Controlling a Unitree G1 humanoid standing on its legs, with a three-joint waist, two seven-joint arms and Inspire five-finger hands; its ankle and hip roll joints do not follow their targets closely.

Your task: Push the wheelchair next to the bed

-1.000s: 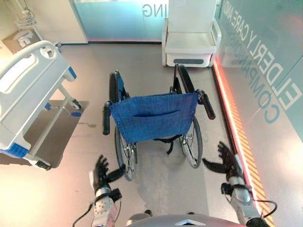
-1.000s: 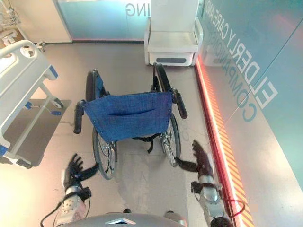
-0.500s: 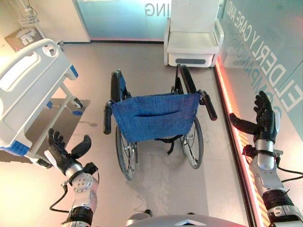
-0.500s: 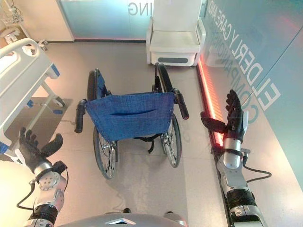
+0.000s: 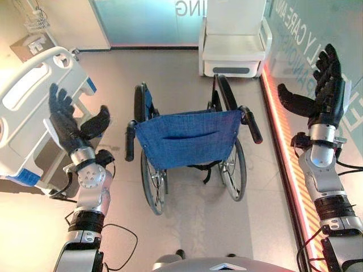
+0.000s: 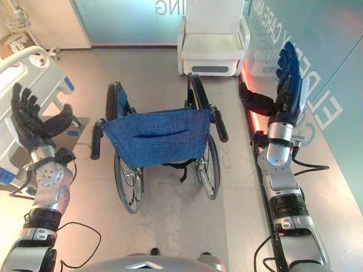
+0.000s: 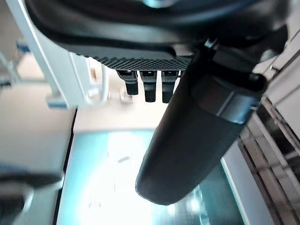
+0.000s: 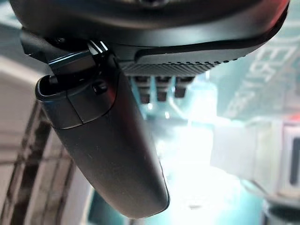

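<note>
The wheelchair (image 5: pixel 233 173) will stay unfolded and will roll and turn as one piece when I push, because the blue cloth backrest (image 5: pixel 190 139) is stretched wide between the push handles.
A wheelchair (image 5: pixel 187 139) with a blue cloth backrest and black push handles stands in the middle of the floor, its back towards me. The white hospital bed (image 5: pixel 31 107) with blue corner bumpers stands at the far left. My left hand (image 5: pixel 68 122) is raised with straight, spread fingers to the left of the left push handle (image 5: pixel 129 140), apart from it and in front of the bed's end. My right hand (image 5: pixel 324 88) is raised open to the right of the right push handle (image 5: pixel 252 124), also clear of it. Neither hand holds anything.
A white armchair (image 5: pixel 235 39) stands against the far wall beyond the wheelchair. A glowing orange strip (image 5: pixel 283 153) runs along the floor beside the glass wall on the right. The bed's shadow (image 5: pixel 68 156) lies on the floor under it.
Both hands have risen from low beside the wheels to the height of the push handles and spread wider apart. The wheelchair has stayed in place.
</note>
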